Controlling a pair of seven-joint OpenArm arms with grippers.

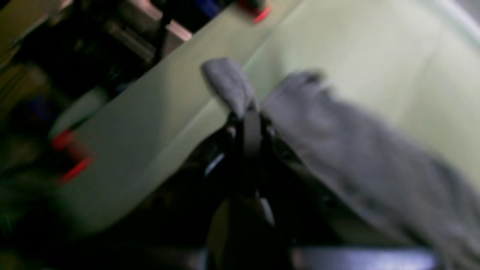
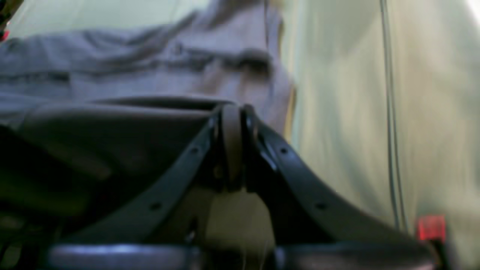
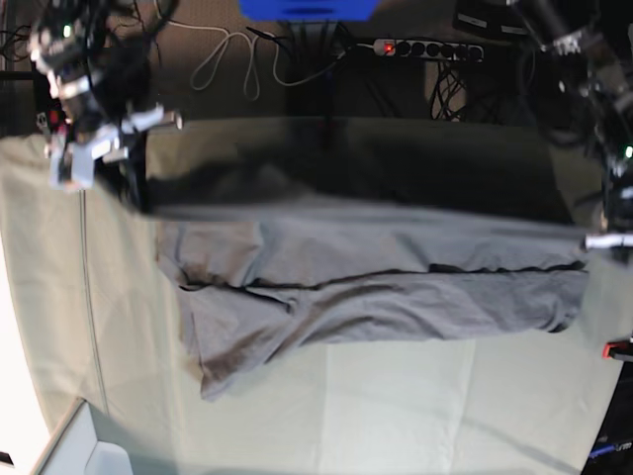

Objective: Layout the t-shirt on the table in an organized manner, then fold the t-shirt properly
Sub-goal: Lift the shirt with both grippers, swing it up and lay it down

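Observation:
The t-shirt's lower part (image 3: 366,278) lies doubled along a crease, so my left gripper and my right gripper should swing it toward the far edge (image 3: 366,435) of the table before they pull it flat.
The dark grey t-shirt (image 3: 376,287) is stretched sideways across the pale green table (image 3: 396,406). Its lower part lies on the cloth and its far edge is raised and blurred. My right gripper (image 3: 136,188) holds the shirt's end at the left of the base view. In the right wrist view it (image 2: 232,112) is shut on grey fabric (image 2: 131,67). My left gripper (image 3: 596,238) holds the other end at the right. In the left wrist view it (image 1: 245,112) is shut on a fold of the shirt (image 1: 356,157) above the table (image 1: 375,45).
Red clamps (image 1: 75,165) (image 1: 258,11) (image 2: 431,227) (image 3: 618,348) clip the cloth at the table edges. A power strip (image 3: 425,47) and cables lie beyond the far edge. A pale box corner (image 3: 89,450) sits at the near left.

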